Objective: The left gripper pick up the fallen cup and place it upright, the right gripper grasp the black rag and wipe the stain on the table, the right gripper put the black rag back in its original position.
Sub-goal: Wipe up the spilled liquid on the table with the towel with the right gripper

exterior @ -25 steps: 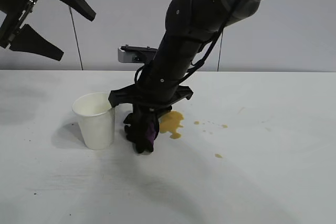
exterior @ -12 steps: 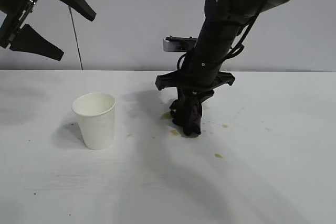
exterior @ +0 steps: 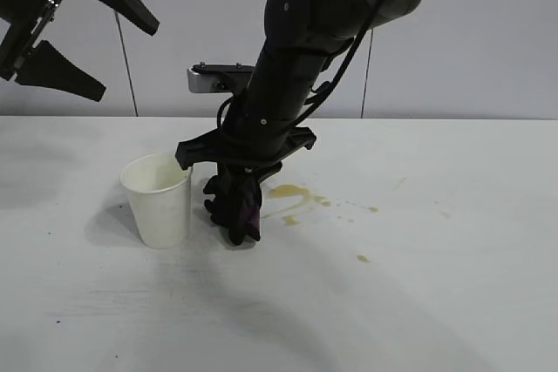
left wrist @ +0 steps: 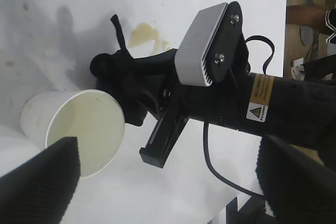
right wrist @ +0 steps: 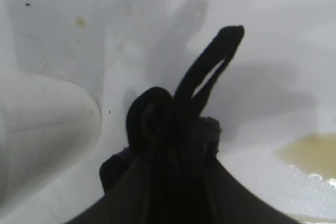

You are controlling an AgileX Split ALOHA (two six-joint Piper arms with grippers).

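The robot's right gripper should sweep the black rag back across the stain [exterior: 295, 197], because the rag is past the stain, next to the white cup.
The white cup [exterior: 159, 200] stands upright on the table [exterior: 453, 302], its mouth up. High at the back left hangs my left gripper [exterior: 131, 63], open and empty, well above the cup. My right gripper [exterior: 235, 182] points down just right of the cup, shut on the black rag [exterior: 239, 213], which hangs from it down to the tabletop. The yellow-brown stain [exterior: 292, 193] lies as a thin smear to the rag's right, with small splashes [exterior: 362, 258] farther right. In the right wrist view the rag [right wrist: 173, 124] sits between the cup [right wrist: 42, 124] and the stain [right wrist: 310, 153].
The left wrist view looks down on the cup [left wrist: 79, 124], the right arm's silver camera block [left wrist: 207, 45] and the stain [left wrist: 143, 32] beyond. A grey wall backs the table. Bare tabletop stretches to the front and right.
The right gripper swept the rag right across the stain, then came back left beside the cup. The blotch is now thinner and smeared. The left gripper and the cup have not moved.
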